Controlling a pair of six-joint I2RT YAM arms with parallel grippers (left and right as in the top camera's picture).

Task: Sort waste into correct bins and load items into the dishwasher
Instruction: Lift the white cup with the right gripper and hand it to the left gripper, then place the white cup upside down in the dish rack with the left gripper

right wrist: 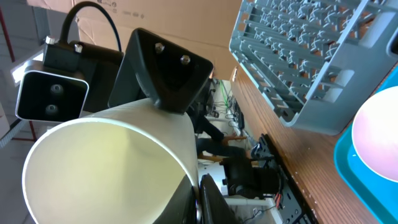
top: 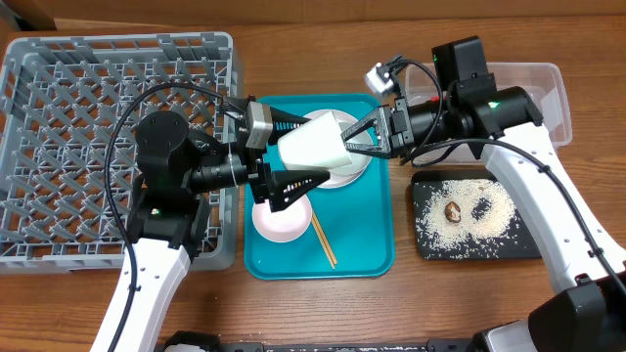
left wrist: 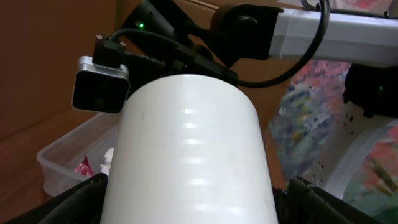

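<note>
I have the white cup's rim (top: 342, 140) in my right gripper, but the grey dish rack is on my left arm's side. My left gripper should therefore take hold of the cup's body (top: 308, 147) and bring the cup to the rack.
A white cup (top: 315, 144) hangs on its side above the teal tray (top: 364, 249). My right gripper (top: 350, 139) is shut on its rim, one finger inside the cup (right wrist: 106, 168) in the right wrist view (right wrist: 198, 200). My left gripper (top: 311, 149) is open, with its fingers on either side of the cup's body (left wrist: 189, 149); a small gap shows at one finger (left wrist: 189, 202). Below the cup lies a white plate (top: 349, 174), partly hidden. A pink bowl (top: 282, 220) and wooden chopsticks (top: 324, 240) lie on the teal tray. The grey dish rack (top: 98, 127) stands at the left.
The black tray (top: 523, 244) at the right holds rice grains (top: 494, 210) and dark food bits (top: 453, 210). The clear tub (top: 543, 88) stands behind it. In the left wrist view the tub (left wrist: 56, 163) holds a red wrapper (left wrist: 83, 167) and a white tissue (left wrist: 107, 160).
</note>
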